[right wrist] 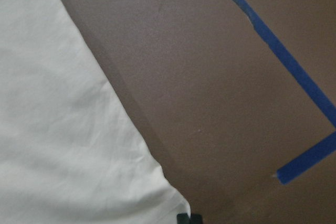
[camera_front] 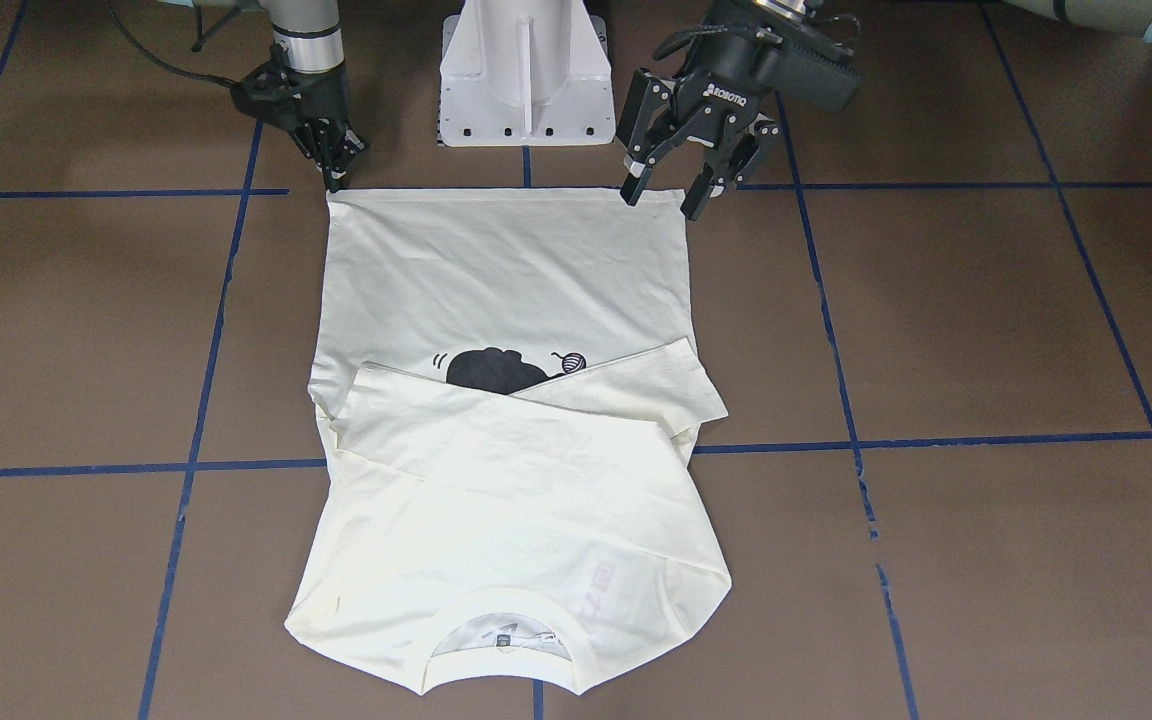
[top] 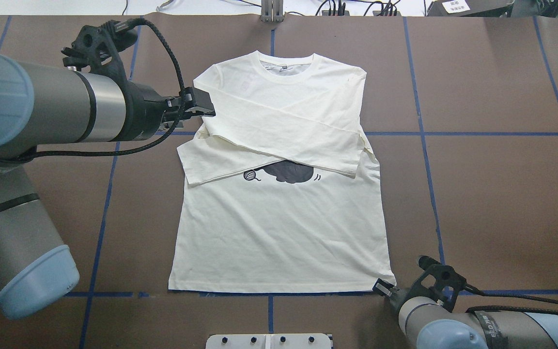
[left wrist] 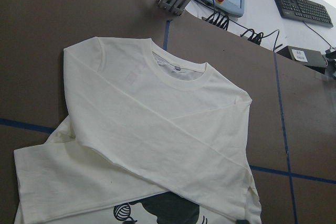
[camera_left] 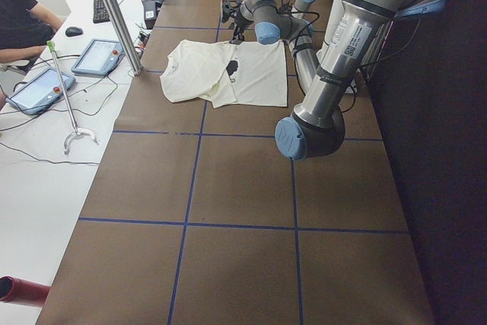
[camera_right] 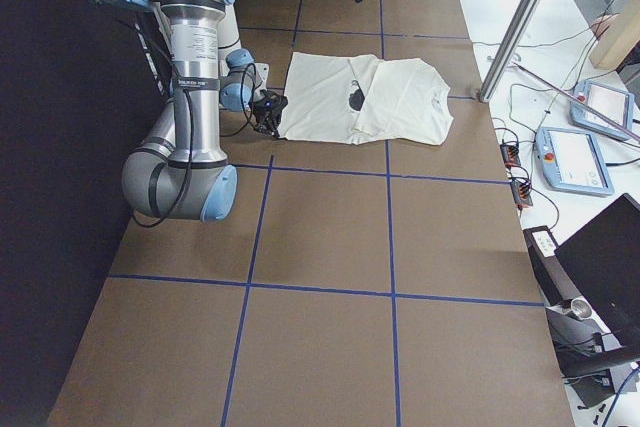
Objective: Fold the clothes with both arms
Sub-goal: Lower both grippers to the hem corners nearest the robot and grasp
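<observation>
My gripper will fold the hem, and since the sleeves lie flat across the chest, it should cover them and the cat print, leaving the collar showing.
The clothes are one cream long-sleeved T-shirt lying flat on the brown table, print side up, collar away from the robot. Both sleeves are folded across the chest and half cover the black cat print. My left gripper hangs open and empty, raised above the table on the shirt's left side. Its wrist view looks down on the collar and crossed sleeves. My right gripper is low at the hem's right corner, its fingers closed together on that corner.
The white flanged pedestal stands just behind the hem. Blue tape lines grid the table. Beyond the collar side are a metal post, teach pendants and a seated person.
</observation>
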Robot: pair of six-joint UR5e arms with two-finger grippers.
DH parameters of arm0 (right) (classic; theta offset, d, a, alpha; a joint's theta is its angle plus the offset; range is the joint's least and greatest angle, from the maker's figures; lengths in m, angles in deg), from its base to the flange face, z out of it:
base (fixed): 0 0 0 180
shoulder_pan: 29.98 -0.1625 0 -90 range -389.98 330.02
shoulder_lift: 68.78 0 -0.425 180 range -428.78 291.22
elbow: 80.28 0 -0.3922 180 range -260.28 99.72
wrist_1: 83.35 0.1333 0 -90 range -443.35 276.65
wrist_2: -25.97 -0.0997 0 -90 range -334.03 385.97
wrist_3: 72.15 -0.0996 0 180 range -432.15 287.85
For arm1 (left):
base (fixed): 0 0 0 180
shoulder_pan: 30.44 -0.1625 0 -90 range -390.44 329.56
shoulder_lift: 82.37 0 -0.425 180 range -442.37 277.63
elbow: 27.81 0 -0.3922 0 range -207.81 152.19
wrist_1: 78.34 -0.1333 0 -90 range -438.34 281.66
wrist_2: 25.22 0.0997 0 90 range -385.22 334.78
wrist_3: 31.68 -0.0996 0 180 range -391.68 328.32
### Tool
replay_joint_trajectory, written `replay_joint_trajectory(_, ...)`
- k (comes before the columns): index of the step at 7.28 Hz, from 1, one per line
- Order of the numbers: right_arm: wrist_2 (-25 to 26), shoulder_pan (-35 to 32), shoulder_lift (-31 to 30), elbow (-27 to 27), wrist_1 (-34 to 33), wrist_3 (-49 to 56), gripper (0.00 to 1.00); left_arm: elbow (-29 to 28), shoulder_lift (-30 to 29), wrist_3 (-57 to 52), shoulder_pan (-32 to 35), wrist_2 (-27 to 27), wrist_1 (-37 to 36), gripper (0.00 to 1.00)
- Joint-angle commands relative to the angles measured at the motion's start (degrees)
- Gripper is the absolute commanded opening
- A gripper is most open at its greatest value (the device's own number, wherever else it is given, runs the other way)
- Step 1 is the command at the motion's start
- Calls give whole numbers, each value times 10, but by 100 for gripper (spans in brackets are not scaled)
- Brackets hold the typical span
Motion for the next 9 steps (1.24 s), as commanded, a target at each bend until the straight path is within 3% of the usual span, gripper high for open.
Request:
replay_joint_trajectory(1, -15, 0, -6, -57, -2, 0, 0, 21, 36, 19, -25, 0, -64, 71)
replay_joint_trajectory(3, -31, 2, -5, -65, -2, 1, 0, 15, 75, 132, -107, 4, -94, 71)
replay_joint_trajectory(5, -40, 2, 0, -64, -1, 2, 0, 3, 94, 190, -210, 40, -114, 71)
replay_joint_trajectory(9, -40, 2, -4, -57, -1, 7, 0, -49, 118, 229, -258, 41, -112, 65)
